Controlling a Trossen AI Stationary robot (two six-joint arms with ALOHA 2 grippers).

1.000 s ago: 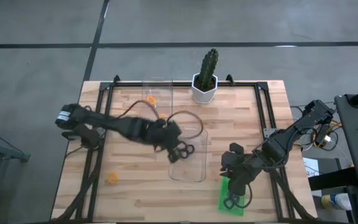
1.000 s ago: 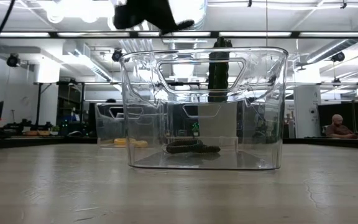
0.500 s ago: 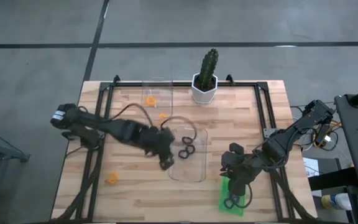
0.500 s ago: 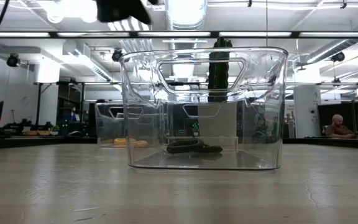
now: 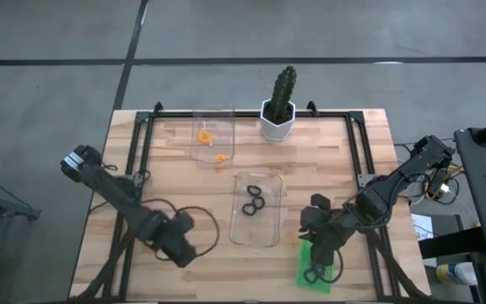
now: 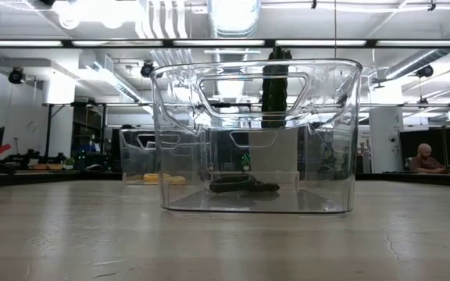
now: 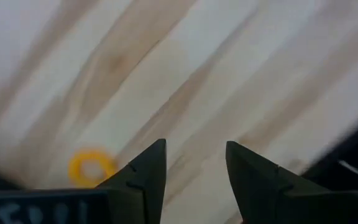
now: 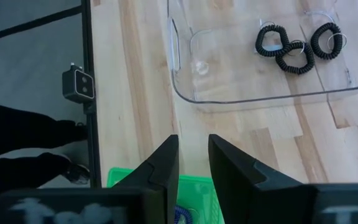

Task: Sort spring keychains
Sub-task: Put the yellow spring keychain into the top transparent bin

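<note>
My left gripper's open fingers are beside the loose orange keychain [image 7: 92,168], which lies flat and alone. I should keep moving toward it until they are on both sides of its coil [image 7: 109,165], then close them.
Three black spring keychains [image 8: 294,56] lie on the floor of the middle clear tray [image 5: 256,228]; the low view shows them too [image 6: 244,186]. Two orange ones [image 5: 203,135] lie in the far clear tray [image 5: 213,127]. A loose orange keychain [image 7: 91,167] lies flat on the wood, just beside my left gripper [image 7: 194,165]. That gripper is open near the table's near left corner [image 5: 181,249]. My right gripper [image 8: 191,155] hovers over the green tray [image 5: 317,270], its fingers a narrow gap apart with nothing between them. A dark keychain [image 5: 313,273] lies in the green tray.
A potted cactus [image 5: 278,105] stands at the far edge, right of the far tray. A black frame rail [image 5: 133,169] runs along the table's sides. Bare wood lies between the middle tray and the left arm.
My left gripper has let go of a black keychain over the middle clear tray, where it now lies beside the others. The arm has then swung toward the table's near left corner, to the loose orange keychain.
</note>
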